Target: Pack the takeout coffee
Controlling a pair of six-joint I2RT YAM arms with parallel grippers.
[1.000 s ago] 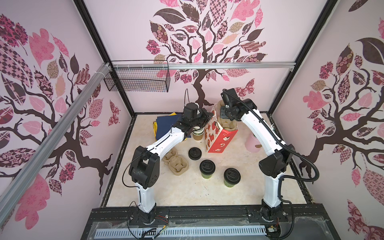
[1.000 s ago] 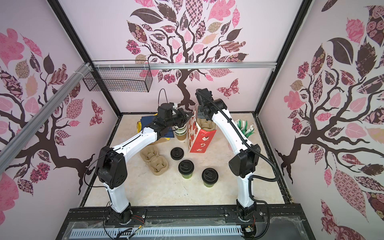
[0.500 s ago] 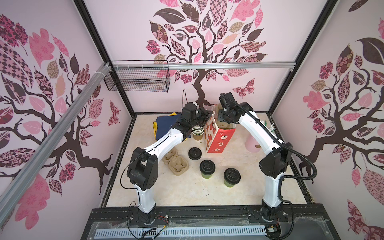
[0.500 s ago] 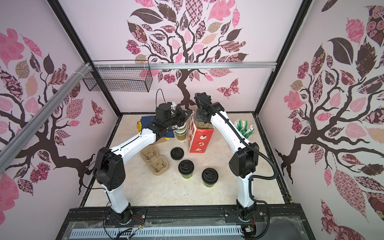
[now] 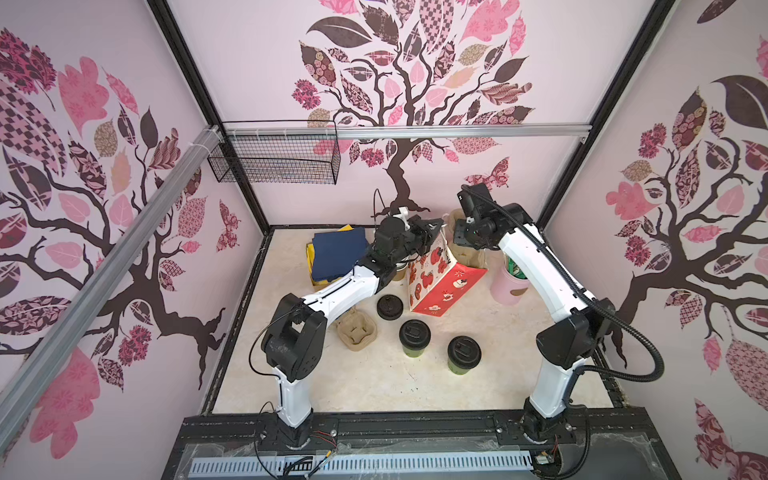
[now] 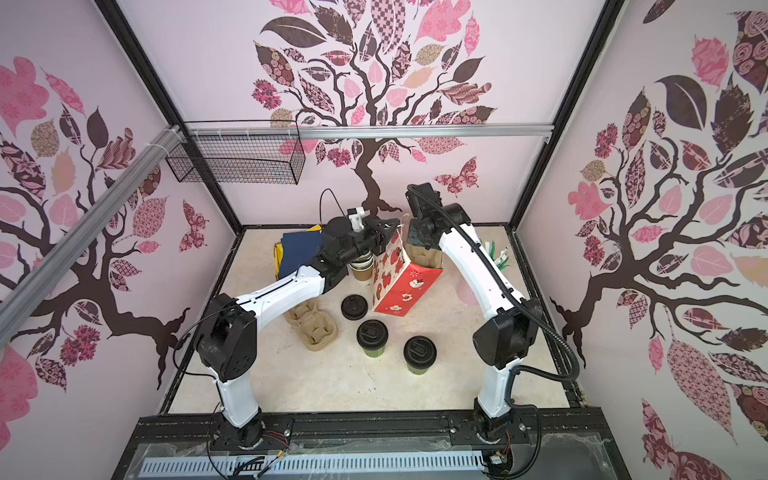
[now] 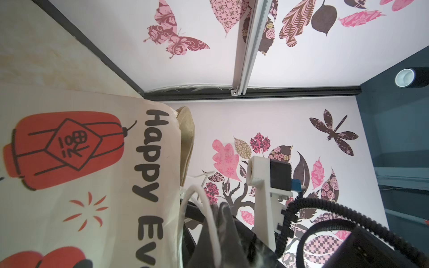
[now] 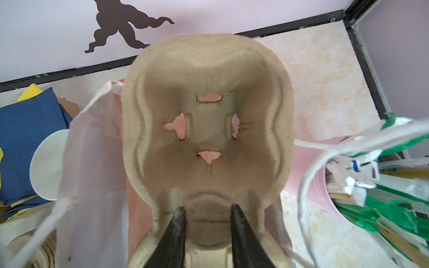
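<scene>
The pulp carrier's far end [image 8: 207, 51] sticks out over the tilted bag's rim. Next, I pull the carrier back into the bag's opening [image 5: 468, 255] with my right gripper before I lower it.
The takeout coffee is two green cups with black sip lids, standing on the table in both top views [image 5: 414, 338] [image 5: 464, 355] [image 6: 372, 338] [image 6: 419, 355], apart from both grippers. Behind them a red and cream paper bag [image 5: 440, 278] [image 7: 88, 162] stands tilted. My left gripper [image 5: 432, 232] [image 7: 221, 208] is shut on the bag's white cord handle [image 7: 209, 222] at its top edge. My right gripper [image 5: 463, 241] [image 8: 209, 220] is shut on a ridge of a brown pulp cup carrier [image 8: 206, 130] [image 6: 428, 259], which stands in the bag's mouth.
A second pulp carrier [image 5: 356, 330] and a loose black lid [image 5: 390, 306] lie left of the cups. A brown paper cup [image 6: 360, 272], blue napkins [image 5: 336, 253] and a pink holder of straws [image 5: 509, 282] line the back. A wire basket [image 5: 274, 164] hangs at the back left.
The right arm has shifted slightly to the right with the carrier at the bag's mouth. The left arm has also shifted slightly to the right, and the cups have stayed put.
</scene>
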